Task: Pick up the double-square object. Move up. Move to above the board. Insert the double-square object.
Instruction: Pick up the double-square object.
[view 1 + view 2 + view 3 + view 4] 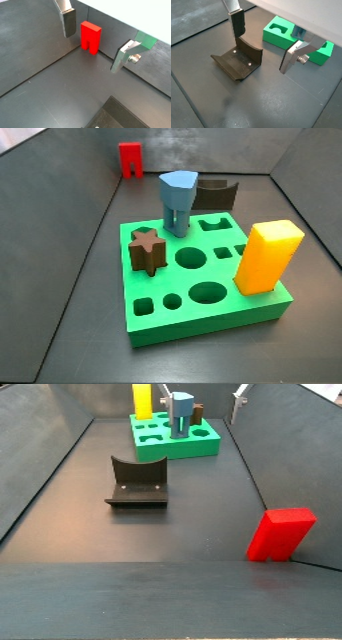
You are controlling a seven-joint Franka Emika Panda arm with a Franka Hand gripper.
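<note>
The red double-square object has a notch that splits its lower end into legs. I expect only its legs to go down into the paired square holes when I insert it.
The double-square object is a small red block with a notch in its lower end. It stands upright on the dark floor near a wall, far from the board, as both side views show. The board is a thick green slab with shaped holes, and it also shows in a wrist view. My gripper is open and empty, raised above the floor. In that wrist view the red block shows between my fingers but beyond them, untouched. In a wrist view the gripper hangs near the fixture.
The dark fixture stands on the floor between the board and the red block. On the board stand a tall yellow-orange block, a brown star block and a blue-grey block. Grey walls enclose the floor.
</note>
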